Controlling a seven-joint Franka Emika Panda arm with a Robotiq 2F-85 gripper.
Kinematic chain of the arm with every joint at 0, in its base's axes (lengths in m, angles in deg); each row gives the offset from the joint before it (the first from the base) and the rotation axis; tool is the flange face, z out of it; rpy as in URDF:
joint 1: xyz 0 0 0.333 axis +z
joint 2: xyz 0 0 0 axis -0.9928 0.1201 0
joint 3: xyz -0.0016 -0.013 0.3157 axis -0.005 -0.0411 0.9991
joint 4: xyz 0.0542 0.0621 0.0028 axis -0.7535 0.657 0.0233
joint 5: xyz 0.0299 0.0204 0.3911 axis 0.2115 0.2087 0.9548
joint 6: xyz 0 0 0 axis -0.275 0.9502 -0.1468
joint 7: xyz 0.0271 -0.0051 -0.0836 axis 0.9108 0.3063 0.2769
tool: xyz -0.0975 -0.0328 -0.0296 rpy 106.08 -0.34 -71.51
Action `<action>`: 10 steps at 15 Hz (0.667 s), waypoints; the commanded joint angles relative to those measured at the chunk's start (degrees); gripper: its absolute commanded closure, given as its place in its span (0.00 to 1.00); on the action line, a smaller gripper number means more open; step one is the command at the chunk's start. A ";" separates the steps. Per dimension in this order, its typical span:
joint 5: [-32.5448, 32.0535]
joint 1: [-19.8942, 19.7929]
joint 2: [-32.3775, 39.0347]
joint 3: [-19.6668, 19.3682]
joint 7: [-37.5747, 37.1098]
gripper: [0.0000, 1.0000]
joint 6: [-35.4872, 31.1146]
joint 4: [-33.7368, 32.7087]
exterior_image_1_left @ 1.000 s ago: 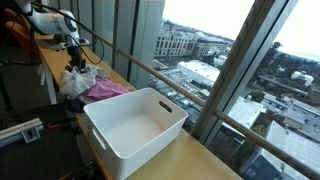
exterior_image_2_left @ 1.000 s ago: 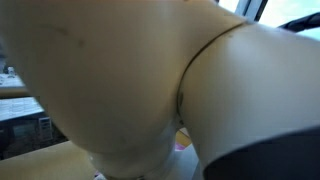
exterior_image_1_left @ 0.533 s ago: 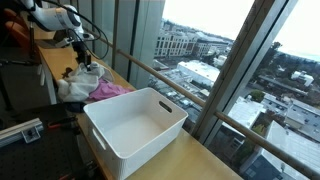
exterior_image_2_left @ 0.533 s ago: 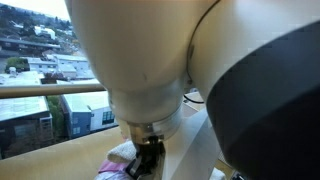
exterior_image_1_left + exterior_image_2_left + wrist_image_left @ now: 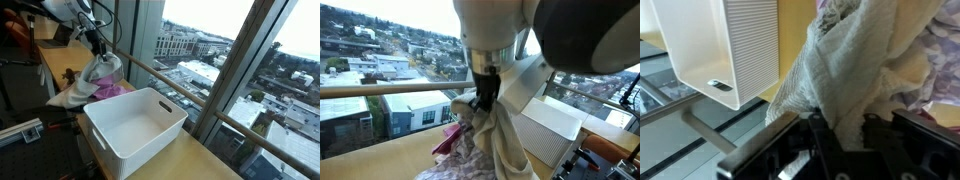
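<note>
Next, my gripper lifts the cloth up high and clear before it lowers it into the white bin (image 5: 135,119), because the pale grey-white cloth's lower end (image 5: 66,97) trails across the pile of clothes.
My gripper (image 5: 97,47) is shut on a pale grey-white cloth (image 5: 102,68) and holds it lifted above the wooden table. The cloth hangs down from the jaws in both exterior views (image 5: 505,135). In the wrist view the cloth (image 5: 845,70) fills the space between the fingers (image 5: 847,125). A pink garment (image 5: 108,91) lies on the table below the lifted cloth, with another pale cloth (image 5: 68,96) next to it. A patterned pink-and-white piece (image 5: 460,150) shows under the hanging cloth.
A white plastic bin (image 5: 135,125) stands open on the wooden table (image 5: 195,160), close to the clothes pile; it also shows in the wrist view (image 5: 720,45). A large window with a railing (image 5: 170,85) runs along the table's far side.
My gripper has risen and moved toward the bin, pulling the pale cloth up off the pile. The cloth now hangs from the jaws, its lower end still resting low, where it earlier lay on the table.
</note>
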 commanded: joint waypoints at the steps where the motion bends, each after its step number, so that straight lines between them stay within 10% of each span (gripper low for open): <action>1: -4.04 0.38 -8.26 2.15 -0.75 0.94 9.69 0.02; 10: -8.79 -3.55 -19.24 10.54 2.29 0.94 27.05 -5.59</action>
